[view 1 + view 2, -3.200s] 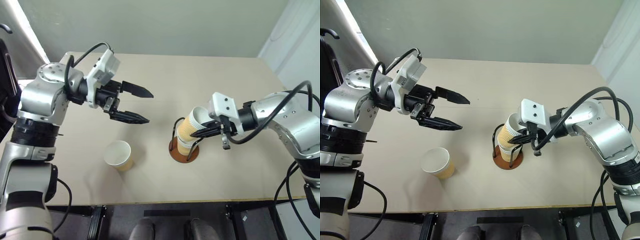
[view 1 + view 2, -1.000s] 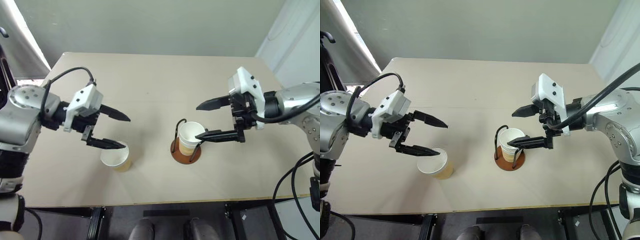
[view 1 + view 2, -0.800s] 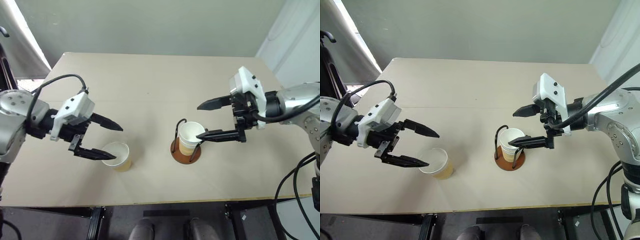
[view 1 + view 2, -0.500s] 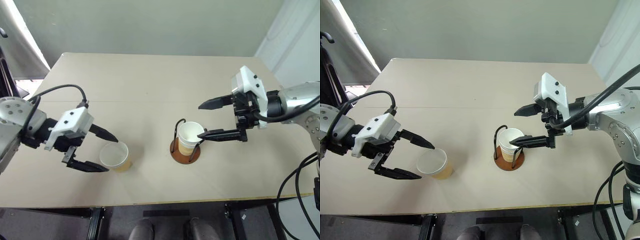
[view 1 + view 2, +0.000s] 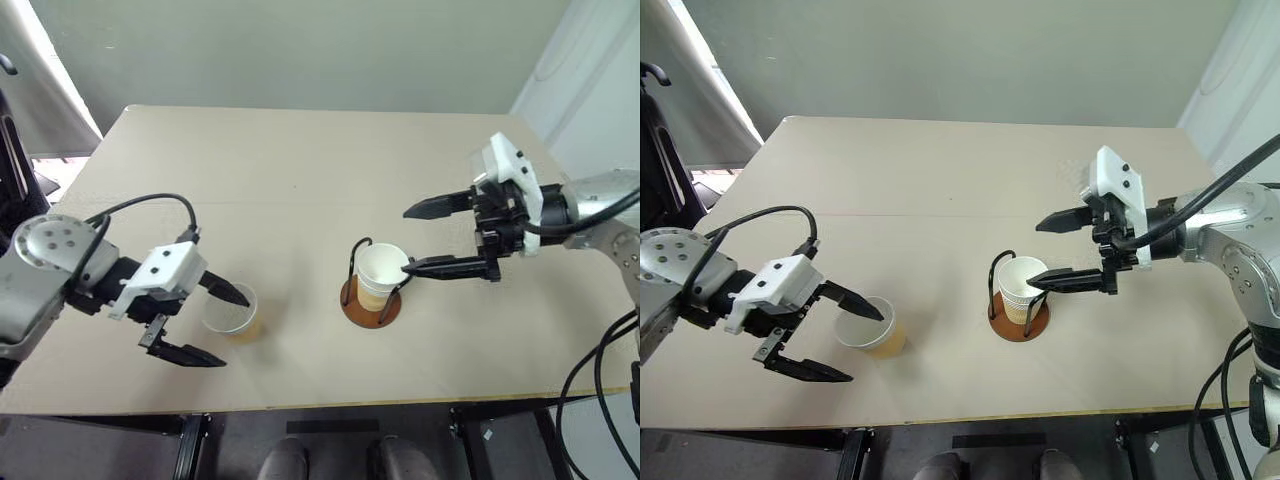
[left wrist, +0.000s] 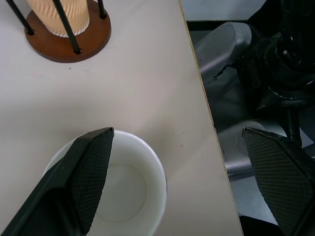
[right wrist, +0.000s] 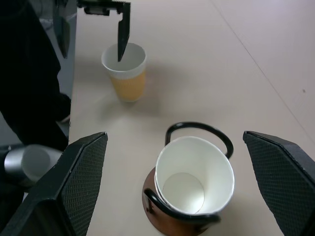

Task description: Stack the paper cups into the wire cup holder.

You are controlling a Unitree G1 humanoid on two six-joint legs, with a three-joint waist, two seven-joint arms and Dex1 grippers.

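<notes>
The loose paper cup (image 5: 231,312) will go in nearly to its rim when I lower it, because the holder's top cup (image 5: 383,265) is wide open and empty.
One loose paper cup (image 5: 232,312) stands upright on the table near its front edge. My left gripper (image 5: 236,331) is open beside it, one finger (image 6: 88,167) reaching over the cup's mouth (image 6: 123,191) and the other finger (image 6: 280,167) out past the table edge. The wire cup holder (image 5: 370,308) stands mid-table with nested paper cups (image 5: 382,272) inside its black loops (image 7: 197,130). My right gripper (image 5: 405,242) hangs open just right of the holder, its lower finger close to the top cup's rim, nothing held.
The tan table (image 5: 300,170) is bare behind the holder and the cup. Its front edge (image 6: 206,108) runs right beside my left gripper. A dark stand (image 5: 15,150) sits off the table's left side.
My left gripper has sunk and drawn back toward the table's front edge, coming level with the loose cup. The right gripper, which earlier let go of a cup in the holder, has stayed open and shifted slightly right.
</notes>
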